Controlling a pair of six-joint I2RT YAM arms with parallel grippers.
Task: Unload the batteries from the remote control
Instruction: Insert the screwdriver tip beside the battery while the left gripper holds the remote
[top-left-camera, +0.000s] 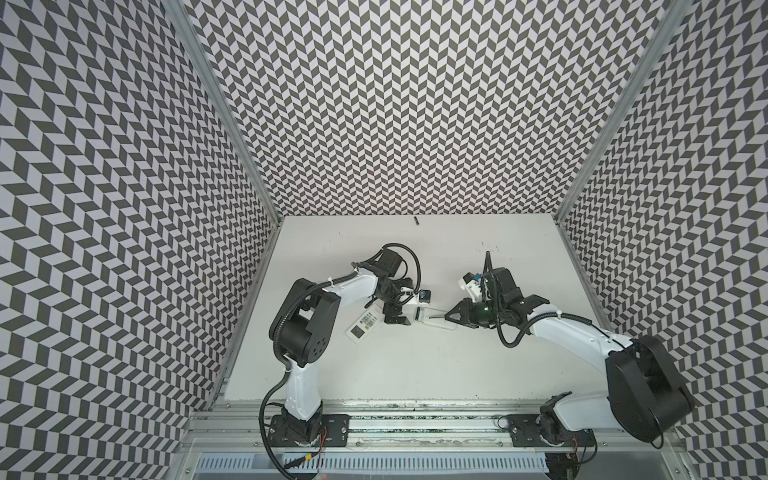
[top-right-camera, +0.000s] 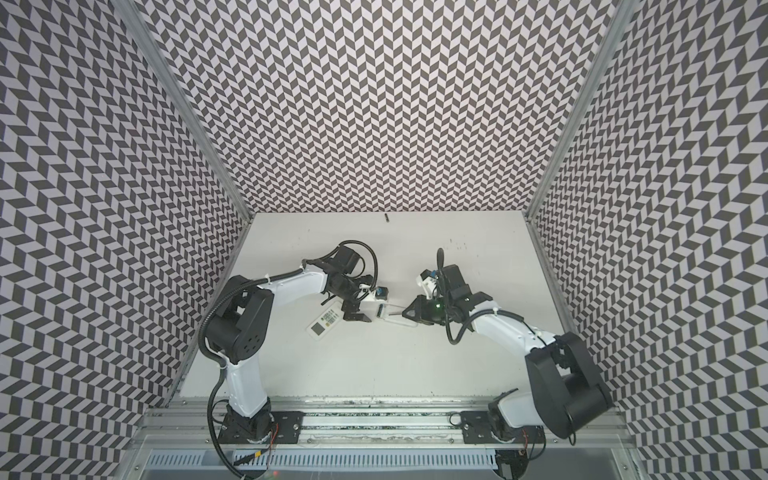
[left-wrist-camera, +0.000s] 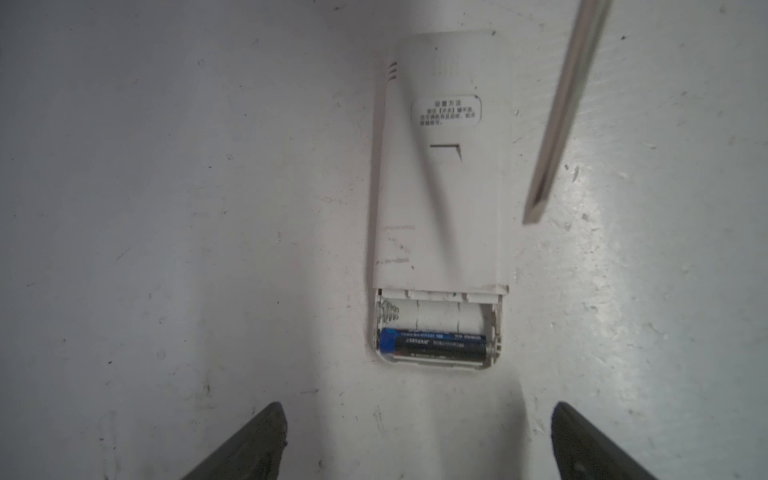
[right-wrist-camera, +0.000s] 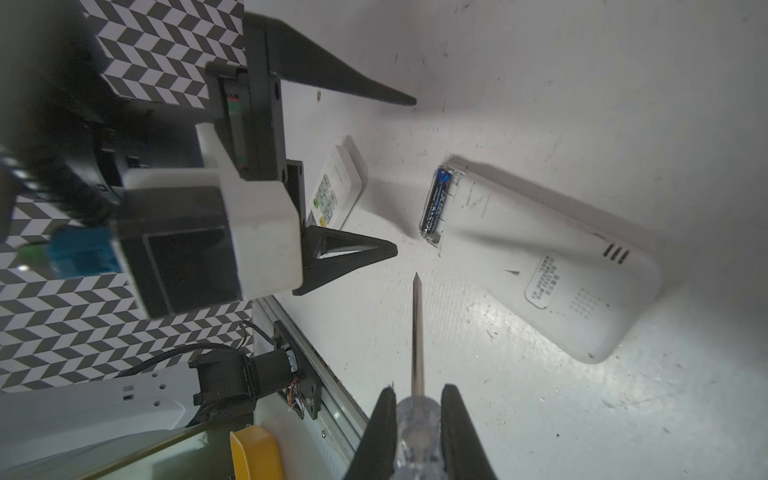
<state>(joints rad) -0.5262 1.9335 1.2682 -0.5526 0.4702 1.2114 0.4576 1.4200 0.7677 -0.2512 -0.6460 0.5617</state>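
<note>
My grippers are both clear of the remote control. My left gripper needs to hold the battery compartment's sides tight before the screwdriver pries from the empty slot.
A white remote control lies face down with its battery compartment open at one end. One of the batteries, black with a blue end, sits in the outer slot; the slot beside it is empty. My left gripper is open just short of that end, with nothing between its fingers. My right gripper is shut on a clear-handled screwdriver, whose tip hovers beside the remote, close to the battery. In both top views the grippers face each other across the remote.
A second white remote lies face up, buttons showing, under the left arm's wrist. A small dark cylinder, like a battery, lies at the table's back edge. Patterned walls enclose three sides. A yellow object sits beyond the front rail.
</note>
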